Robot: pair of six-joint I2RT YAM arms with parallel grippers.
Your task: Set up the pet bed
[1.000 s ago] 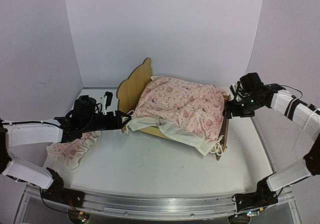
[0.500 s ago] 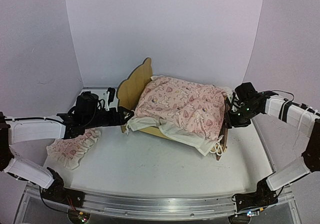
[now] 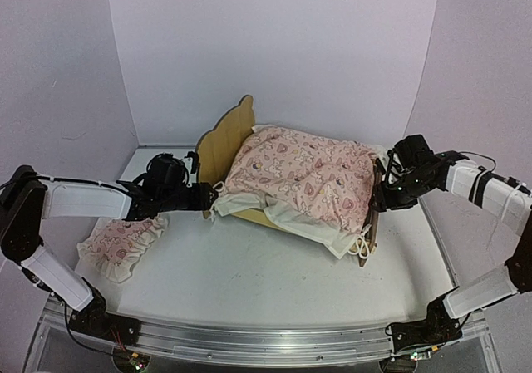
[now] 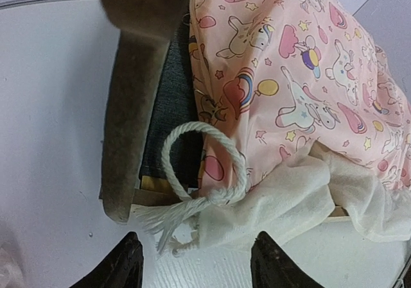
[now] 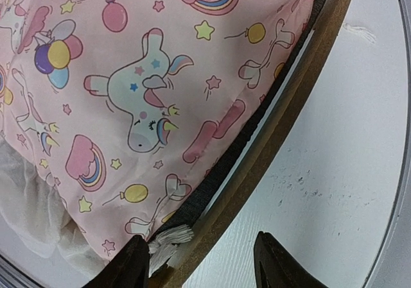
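The rope loop (image 4: 239, 171) is curled over the blanket's ruffle corner by the headboard, so my left gripper should pull the rope out of the way before it takes the white ruffle corner (image 4: 215, 229).
The pet bed (image 3: 223, 140), a plywood frame with a wavy headboard, stands mid-table under a pink patterned blanket (image 3: 303, 174). My left gripper (image 3: 209, 197) is at the bed's near head corner. In the left wrist view it (image 4: 199, 265) is open, with the blanket's white ruffle corner and a rope loop (image 4: 192, 172) just ahead of its fingertips and the dark mattress pad (image 4: 172, 108) beside the headboard. My right gripper (image 3: 380, 192) is at the footboard. It (image 5: 200, 265) is open and straddles the footboard (image 5: 282, 127), with a white tassel (image 5: 168, 238) against its left finger.
A small pink ruffled pillow (image 3: 120, 242) lies on the table at the front left, under my left arm. White walls close the back and both sides. A metal rail (image 3: 266, 340) runs along the near edge.
My left gripper has come down at the bed's head corner and its jaws have narrowed. My right gripper has come down and in against the footboard, its jaws narrower too.
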